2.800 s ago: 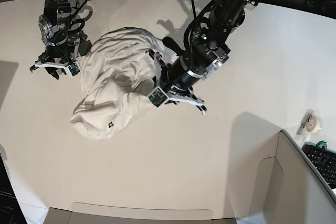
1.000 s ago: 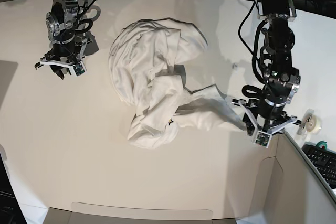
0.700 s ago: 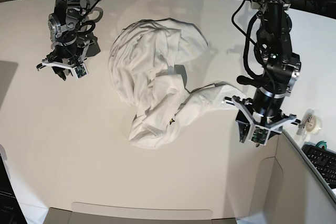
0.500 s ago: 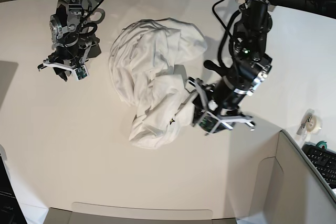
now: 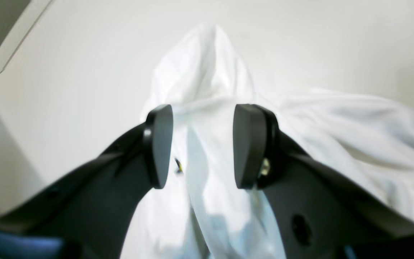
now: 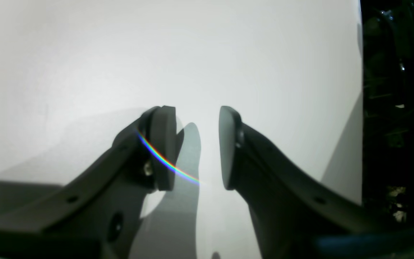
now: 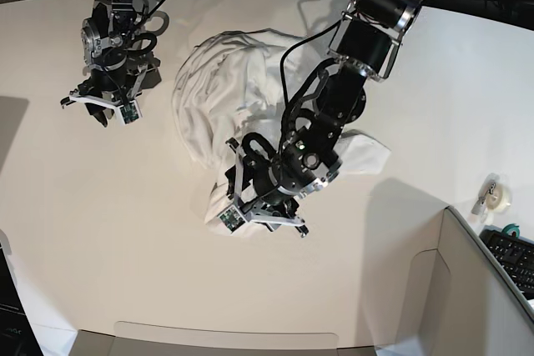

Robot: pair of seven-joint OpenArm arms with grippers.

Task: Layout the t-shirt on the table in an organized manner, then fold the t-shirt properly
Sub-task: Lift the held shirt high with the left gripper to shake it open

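The white t-shirt's outer end (image 7: 219, 213) will come up first when I pull, and the heap nearer my base will follow a little later, because slack folds (image 7: 225, 85) are bunched up in that heap.
The white t-shirt (image 7: 219, 81) lies crumpled in a heap on the off-white table (image 7: 125, 248), with one fold spread out to the right (image 7: 367, 153). Its print is hidden. My left gripper (image 7: 264, 221) hangs open over the heap's near end. In the left wrist view the left gripper (image 5: 203, 147) has its jaws apart, with white cloth (image 5: 207, 90) below and between them and a small dark printed star (image 5: 178, 166) by the left finger. My right gripper (image 7: 98, 107) is open and empty to the left of the shirt. In the right wrist view the right gripper (image 6: 197, 144) is over bare table (image 6: 84, 54).
A grey cardboard box (image 7: 467, 289) stands at the near right corner, with a tape roll (image 7: 498, 198) and a keyboard (image 7: 513, 258) beyond it. A low grey edge (image 7: 225, 341) runs along the near side. The table's curved far edge meets dark frame parts.
My left arm swung from the right side of the table back left and now hovers over the shirt's near end. The pulled-out fold stays spread to the right. The right arm barely moved.
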